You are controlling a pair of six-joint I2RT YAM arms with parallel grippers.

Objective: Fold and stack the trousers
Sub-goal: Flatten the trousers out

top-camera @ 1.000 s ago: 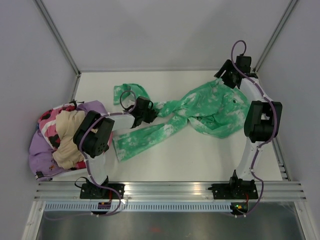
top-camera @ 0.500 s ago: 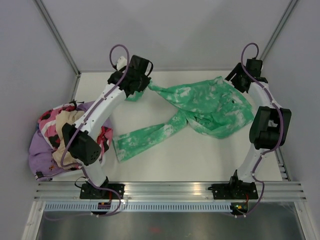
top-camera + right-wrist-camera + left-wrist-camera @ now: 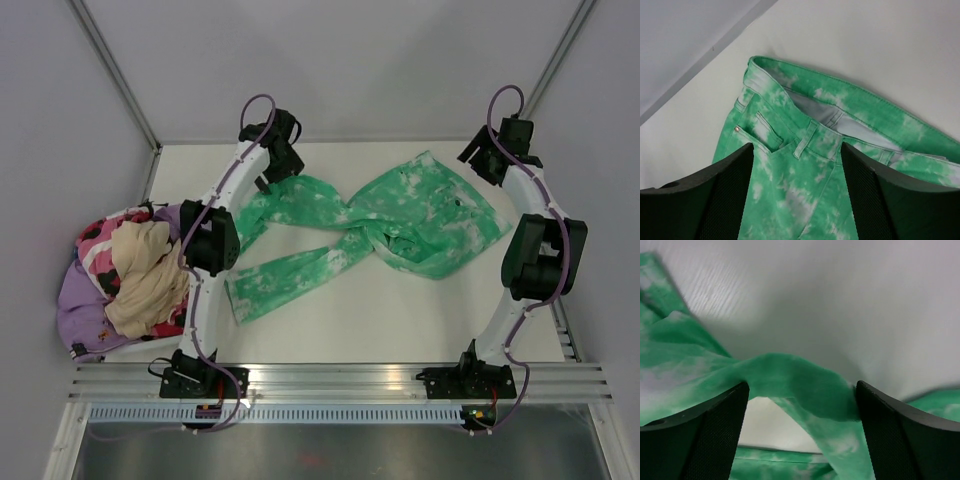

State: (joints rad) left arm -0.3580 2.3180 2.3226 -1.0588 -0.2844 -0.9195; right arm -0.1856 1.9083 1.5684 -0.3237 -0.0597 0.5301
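My left gripper should grab the leg's end (image 3: 249, 234) beside the pile and swing it toward the back, because the back leg bends (image 3: 262, 207) toward the front under my left gripper.
The trousers (image 3: 430, 215), bright green with white mottling, lie across the table (image 3: 400, 310) with the waist at the right. Their two legs cross near the middle. One leg (image 3: 290, 205) runs to the back left, the other (image 3: 285, 278) to the front left. My left gripper (image 3: 283, 170) hovers over the back-left leg, open. In the left wrist view a loose fold of the leg (image 3: 805, 385) hangs between the spread fingers of the left gripper (image 3: 801, 390), not pinched. My right gripper (image 3: 482, 160) is open above the waistband (image 3: 840, 107); its fingers frame a front pocket (image 3: 765, 132), right gripper (image 3: 796, 150).
A pile of other clothes (image 3: 130, 270), pink, beige and purple, sits at the table's left edge. Grey walls close in on the back and both sides. A metal rail (image 3: 340, 380) with the arm bases runs along the front.
My left gripper has opened and let go of the trouser leg, which has dropped and spread on the table at the back left. The right gripper has barely moved.
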